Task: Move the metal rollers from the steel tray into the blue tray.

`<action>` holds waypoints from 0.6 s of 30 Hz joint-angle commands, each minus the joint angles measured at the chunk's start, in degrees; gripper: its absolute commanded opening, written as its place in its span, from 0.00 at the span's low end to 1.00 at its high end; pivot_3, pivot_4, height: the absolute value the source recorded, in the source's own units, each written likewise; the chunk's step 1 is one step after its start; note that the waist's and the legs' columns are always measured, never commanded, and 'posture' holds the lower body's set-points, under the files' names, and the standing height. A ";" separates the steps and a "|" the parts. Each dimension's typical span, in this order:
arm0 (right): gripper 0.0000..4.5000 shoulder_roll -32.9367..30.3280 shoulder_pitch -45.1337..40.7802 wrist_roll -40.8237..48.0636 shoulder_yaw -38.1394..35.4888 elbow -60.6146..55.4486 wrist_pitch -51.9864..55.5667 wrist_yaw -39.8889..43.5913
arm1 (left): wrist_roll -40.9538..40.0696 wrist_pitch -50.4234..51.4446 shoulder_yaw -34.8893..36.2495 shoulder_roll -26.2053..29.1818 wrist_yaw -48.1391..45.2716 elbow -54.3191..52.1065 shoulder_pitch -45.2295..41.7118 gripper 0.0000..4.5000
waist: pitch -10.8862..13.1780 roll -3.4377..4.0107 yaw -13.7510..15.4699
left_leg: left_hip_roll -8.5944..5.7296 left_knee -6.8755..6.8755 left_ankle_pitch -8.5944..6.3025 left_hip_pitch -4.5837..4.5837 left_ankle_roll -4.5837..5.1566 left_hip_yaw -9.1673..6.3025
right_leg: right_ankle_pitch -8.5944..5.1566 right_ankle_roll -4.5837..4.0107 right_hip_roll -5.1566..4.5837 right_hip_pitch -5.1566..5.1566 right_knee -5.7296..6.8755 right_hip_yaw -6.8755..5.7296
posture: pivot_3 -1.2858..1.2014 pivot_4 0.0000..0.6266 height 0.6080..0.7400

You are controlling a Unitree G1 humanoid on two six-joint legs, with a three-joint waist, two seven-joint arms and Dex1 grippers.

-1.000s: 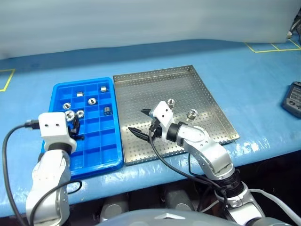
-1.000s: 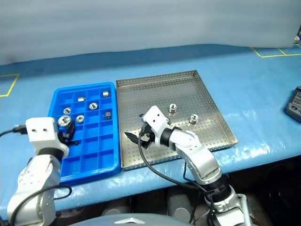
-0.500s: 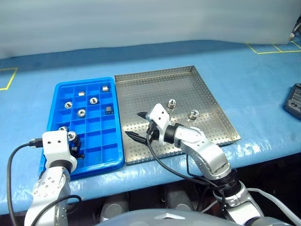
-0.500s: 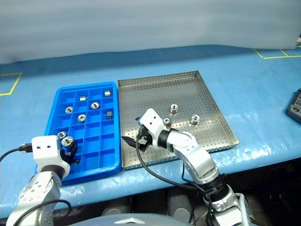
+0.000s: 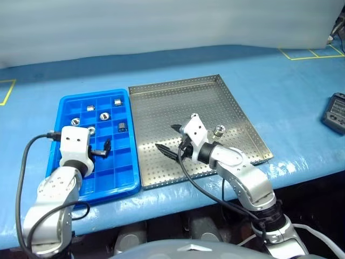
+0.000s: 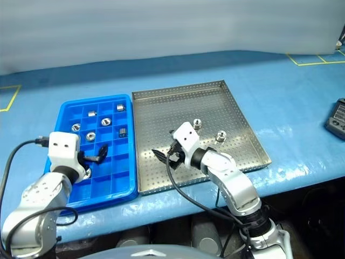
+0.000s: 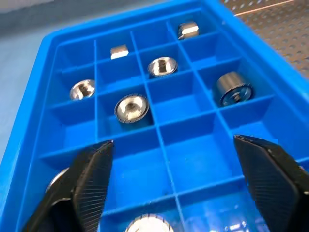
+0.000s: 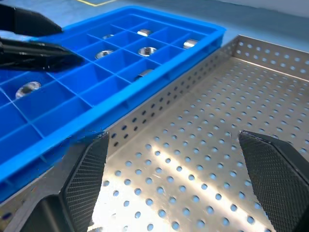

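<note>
I should keep moving to the steel tray (image 6: 180,114) until my left gripper's open fingers close on another roller, because the near roller (image 6: 87,173) lies in its compartment, clear of them.
Two metal rollers (image 5: 219,129) (image 6: 198,123) stand on the steel tray (image 5: 215,97), right of my right gripper (image 5: 166,137), which hovers open and empty over the tray's near left part. The blue tray (image 5: 64,102) lies just left of the steel one. Several rollers (image 7: 131,107) sit in its far compartments, and one (image 7: 149,224) lies in a near compartment under my left gripper (image 7: 171,142). This gripper is open with nothing between its fingers (image 7: 91,169), low over the tray's middle rows.
Both trays rest on a blue table (image 5: 291,81) whose front edge runs just below them. A dark handheld device (image 5: 335,112) lies at the far right. Yellow tape marks (image 5: 307,53) show at the back corners.
My left gripper, shut on a roller a moment ago, has opened; the roller now lies in a near compartment of the blue tray. The right gripper drifted slightly rightward.
</note>
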 commanded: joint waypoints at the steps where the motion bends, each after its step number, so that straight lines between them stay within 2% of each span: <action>1: 1.00 -0.19 1.00 0.55 -2.92 -3.41 0.38 -1.58 | -1.86 -2.26 -1.14 1.39 -2.54 1.44 -4.40 0.99 | 0.00 0.00 -0.39 | 0.00 -0.01 0.00 0.01 0.00 0.02 | 0.00 0.00 0.00 0.00 -0.01 0.02 | 0.50 0.24 1.00; 11: 1.00 -1.76 3.91 0.16 -5.38 -5.83 1.77 -3.97 | -5.11 -13.18 -16.19 6.05 -16.48 16.58 -17.56 0.99 | 0.01 0.00 -2.22 | -0.02 0.00 0.00 0.00 0.01 0.10 | 0.02 0.02 0.00 -0.01 -0.02 0.12 | 0.48 0.24 1.00; 18: 1.00 -3.59 6.96 -0.20 -7.64 -7.38 2.21 -5.58 | -2.99 -19.65 -25.05 3.05 -21.17 34.08 -27.22 0.99 | 0.01 0.01 -3.17 | -0.03 0.01 -0.01 -0.01 0.03 0.15 | 0.03 0.05 0.04 -0.01 -0.02 0.20 | 0.46 0.24 1.00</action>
